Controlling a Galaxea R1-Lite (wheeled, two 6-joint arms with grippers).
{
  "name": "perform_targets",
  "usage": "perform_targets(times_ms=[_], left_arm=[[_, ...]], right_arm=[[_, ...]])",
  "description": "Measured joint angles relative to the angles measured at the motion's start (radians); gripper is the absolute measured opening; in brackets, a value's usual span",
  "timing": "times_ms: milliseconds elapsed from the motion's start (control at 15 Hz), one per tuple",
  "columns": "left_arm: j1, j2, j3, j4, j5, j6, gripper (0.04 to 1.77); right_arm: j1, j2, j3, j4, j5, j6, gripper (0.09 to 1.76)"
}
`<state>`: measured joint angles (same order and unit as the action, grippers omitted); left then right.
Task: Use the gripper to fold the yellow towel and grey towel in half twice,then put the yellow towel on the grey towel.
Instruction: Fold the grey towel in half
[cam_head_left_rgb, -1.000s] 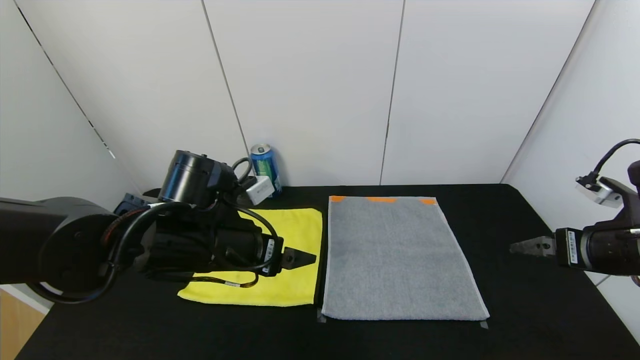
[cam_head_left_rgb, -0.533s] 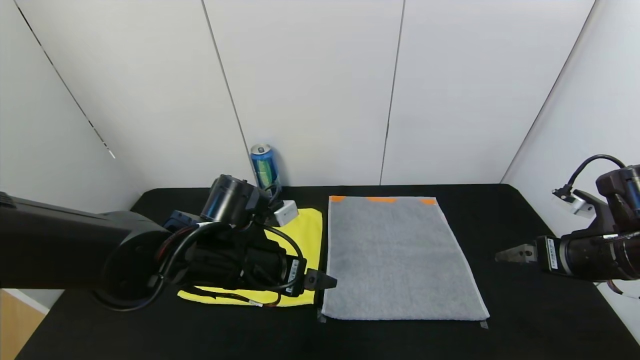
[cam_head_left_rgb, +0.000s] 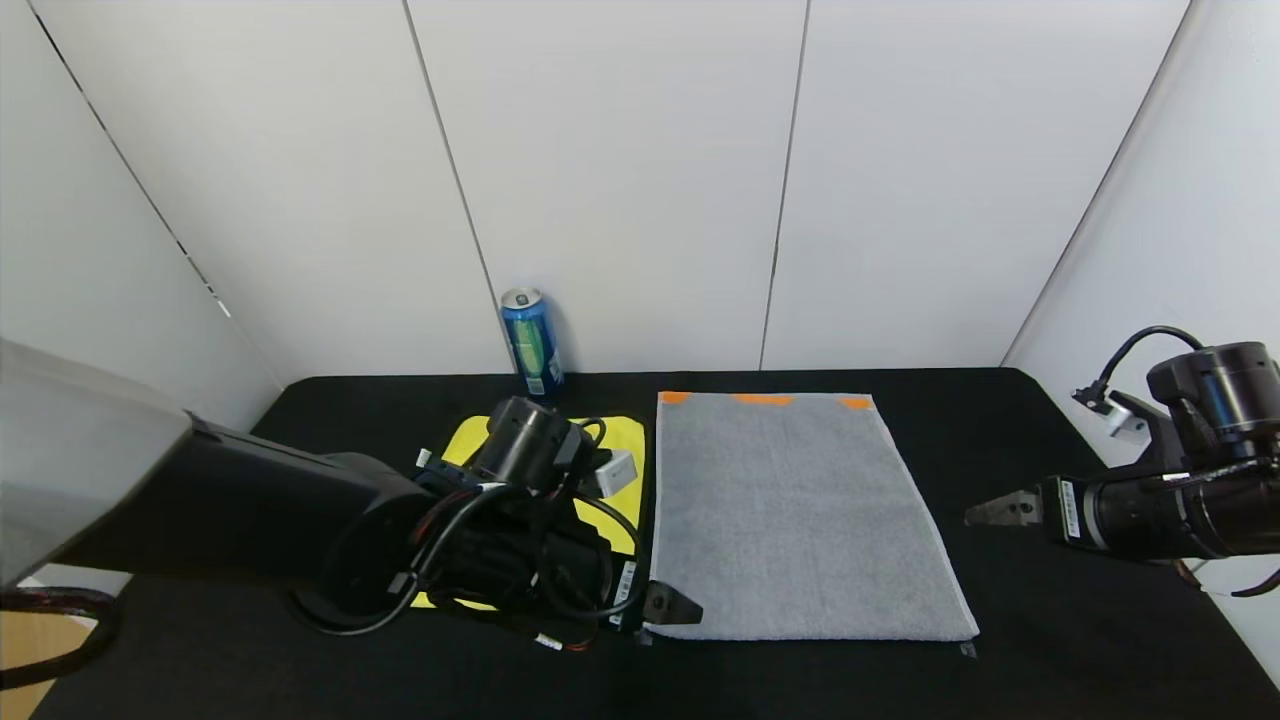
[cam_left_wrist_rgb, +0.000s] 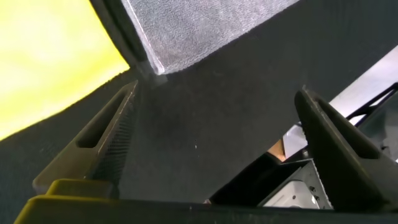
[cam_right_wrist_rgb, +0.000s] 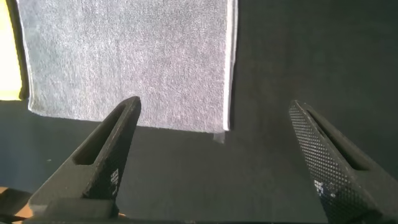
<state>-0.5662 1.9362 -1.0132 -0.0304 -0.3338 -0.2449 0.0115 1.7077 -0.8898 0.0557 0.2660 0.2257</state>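
Observation:
The grey towel (cam_head_left_rgb: 798, 516) will droop between the robot's grippers when they lift its near corners, because its near edge lies thin and limp (cam_head_left_rgb: 818, 637).
The grey towel (cam_head_left_rgb: 795, 515) lies flat on the black table (cam_head_left_rgb: 1050, 620), with orange patches along its far end. To its left the yellow towel (cam_head_left_rgb: 610, 480) lies flat, mostly hidden behind my left arm. My left gripper (cam_head_left_rgb: 672, 606) is open and low over the grey towel's near left corner (cam_left_wrist_rgb: 155, 59), nothing between its fingers. My right gripper (cam_head_left_rgb: 995, 511) is open, hovering to the right of the grey towel's right edge. In the right wrist view the grey towel's near right corner (cam_right_wrist_rgb: 221, 121) lies ahead of the open right gripper (cam_right_wrist_rgb: 214, 109), and the yellow towel (cam_left_wrist_rgb: 43, 62) shows in the left wrist view.
A blue drink can (cam_head_left_rgb: 531, 341) stands at the back of the table against the white wall, behind the yellow towel. Small tape marks sit by the grey towel's near corners (cam_head_left_rgb: 966, 649). The table runs on past the bottom of the head view.
My left arm has swung down and to the right, from above the yellow towel to the grey towel's near left corner. My right gripper has moved left toward the grey towel. Both stayed open.

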Motion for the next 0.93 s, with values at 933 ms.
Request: perform_targets(times_ms=[933], left_arm=[[-0.006, 0.148, -0.022, -0.09, -0.025, 0.004, 1.72]], right_arm=[[0.027, 0.055, 0.005, -0.047, 0.004, 0.037, 1.71]])
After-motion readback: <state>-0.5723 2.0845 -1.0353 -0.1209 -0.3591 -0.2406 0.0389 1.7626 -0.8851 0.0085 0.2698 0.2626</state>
